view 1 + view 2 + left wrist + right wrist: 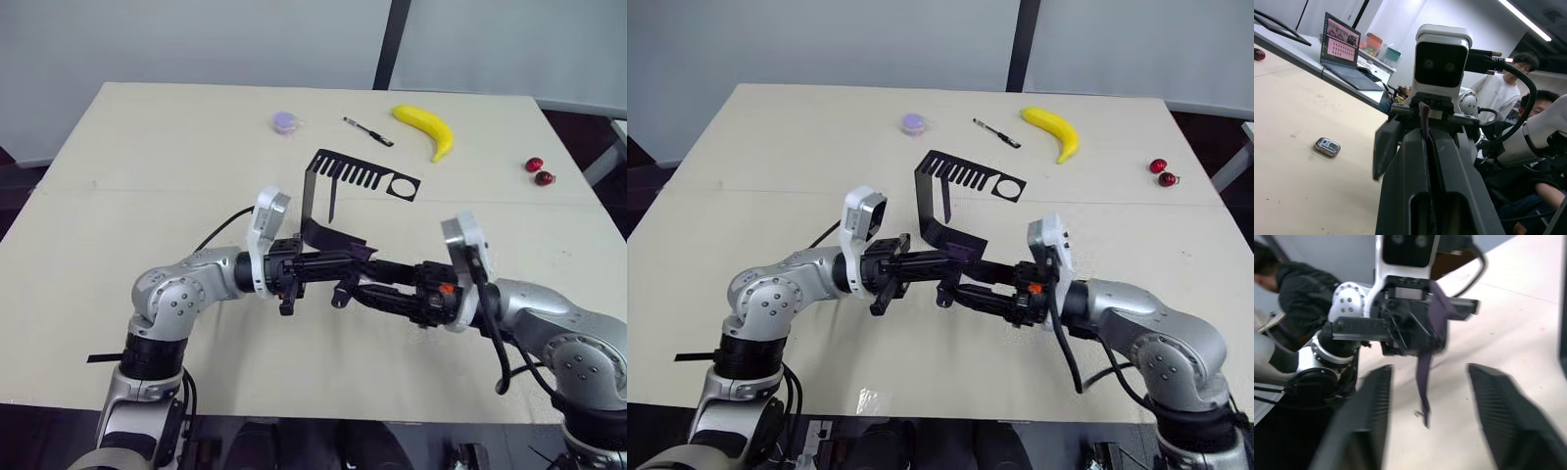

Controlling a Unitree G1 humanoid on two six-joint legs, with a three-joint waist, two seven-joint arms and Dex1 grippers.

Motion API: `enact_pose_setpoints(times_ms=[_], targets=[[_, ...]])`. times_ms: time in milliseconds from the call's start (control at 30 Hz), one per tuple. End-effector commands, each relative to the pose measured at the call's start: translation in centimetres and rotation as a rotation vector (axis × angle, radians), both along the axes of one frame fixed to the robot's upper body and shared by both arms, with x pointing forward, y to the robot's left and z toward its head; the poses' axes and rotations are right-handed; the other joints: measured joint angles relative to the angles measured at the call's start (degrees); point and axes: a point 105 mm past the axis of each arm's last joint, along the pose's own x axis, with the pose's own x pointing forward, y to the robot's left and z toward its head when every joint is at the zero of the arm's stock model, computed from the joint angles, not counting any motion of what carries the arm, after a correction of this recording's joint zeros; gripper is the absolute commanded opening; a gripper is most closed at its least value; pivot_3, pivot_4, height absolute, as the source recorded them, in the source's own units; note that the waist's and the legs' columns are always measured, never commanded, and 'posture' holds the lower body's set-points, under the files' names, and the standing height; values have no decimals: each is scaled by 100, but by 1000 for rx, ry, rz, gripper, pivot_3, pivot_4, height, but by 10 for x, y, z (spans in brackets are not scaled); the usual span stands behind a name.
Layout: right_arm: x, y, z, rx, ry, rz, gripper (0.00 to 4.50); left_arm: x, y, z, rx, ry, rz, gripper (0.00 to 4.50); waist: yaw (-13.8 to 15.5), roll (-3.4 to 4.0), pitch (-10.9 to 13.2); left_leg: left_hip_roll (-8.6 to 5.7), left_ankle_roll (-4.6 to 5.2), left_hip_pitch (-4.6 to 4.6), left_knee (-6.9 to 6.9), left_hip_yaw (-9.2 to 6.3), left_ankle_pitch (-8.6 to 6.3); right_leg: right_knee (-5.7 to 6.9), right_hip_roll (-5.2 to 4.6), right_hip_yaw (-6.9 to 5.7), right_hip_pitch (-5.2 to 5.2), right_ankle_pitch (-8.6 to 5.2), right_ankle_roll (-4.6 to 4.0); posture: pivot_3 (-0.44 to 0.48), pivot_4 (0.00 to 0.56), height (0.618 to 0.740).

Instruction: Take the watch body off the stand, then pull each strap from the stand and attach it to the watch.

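I can see the dark purple strap's upper end (1439, 306) above my left gripper's fingers, so the strap should stick out when I bring the loose watch body to it with my right gripper.
The black stand (333, 176) is upright in the middle of the table, and one slim dark strap (333, 201) hangs from its slotted top arm. Just in front of it my left gripper (364, 258) is shut on a dark purple strap (1425, 377), which dangles from its fingers. My right gripper (1428, 368) faces the left one, open, with its fingers (1369, 416) on either side of the hanging strap and apart from it. The watch body (1327, 147) lies flat on the table, screen up, beside the grippers.
At the far side of the table lie a banana (426, 127), a black pen (367, 131), a small purple round object (287, 121) and two red cherries (539, 171). People (1498, 93) sit beyond the table near a laptop (1342, 44).
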Motion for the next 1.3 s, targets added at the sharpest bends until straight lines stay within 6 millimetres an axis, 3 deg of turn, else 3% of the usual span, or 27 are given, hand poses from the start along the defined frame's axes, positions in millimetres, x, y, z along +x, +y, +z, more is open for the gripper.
enact_pose_setpoints(times_ms=[33, 200, 400, 467, 700, 800, 1100, 1300], targets=[[-13, -28, 5, -33, -62, -179, 4355, -5, 4, 6, 42, -113, -41, 0, 23, 0, 0, -1, 0, -3, -1, -7, 0, -3, 0, -1, 2, 0, 0, 0, 150, 740], [-23, -93, -20, -201, -70, -612, 4438, 3, 11, -8, 160, -252, -57, 0, 21, 2, 0, -7, 0, -14, -6, -20, 0, -30, 6, -2, 16, 1, 2, 0, 150, 740], [-60, -148, -41, -271, -2, -956, 4438, 10, 11, -13, 158, -299, -77, 0, 4, 3, 1, -4, -5, 17, -10, -20, 3, -25, 20, 8, 41, 2, 3, 0, 150, 740], [-72, -157, -46, -286, 23, -1012, 4438, 12, 10, -16, 168, -318, -82, 0, -1, 4, 1, -5, -11, 21, -21, -20, 6, -25, 21, 11, 41, 2, 3, 0, 150, 740], [-84, -163, -52, -304, 50, -1078, 4438, 12, 12, -26, 203, -350, -91, 0, -6, 5, 1, -6, -21, 46, -66, -5, 14, -32, 21, 24, 42, 5, -1, 0, 150, 740], [-71, -158, -63, -312, 72, -1077, 4438, 11, 11, -28, 202, -345, -86, 0, -7, 5, 1, -6, -22, 45, -74, -5, 15, -37, 21, 23, 39, 5, -1, 0, 150, 740], [-7, -151, -93, -292, 82, -1232, 4438, 13, 8, -28, 192, -353, -36, 0, -3, 6, 1, -9, -25, 42, -68, -7, 26, -20, 17, 25, 26, 6, -4, 0, 150, 740], [11, -145, -100, -284, 80, -1253, 4438, 10, 9, -28, 202, -357, -33, 0, -1, 7, 0, -9, -24, 33, -69, -4, 28, -20, 16, 24, 18, 6, -3, 0, 150, 740]])
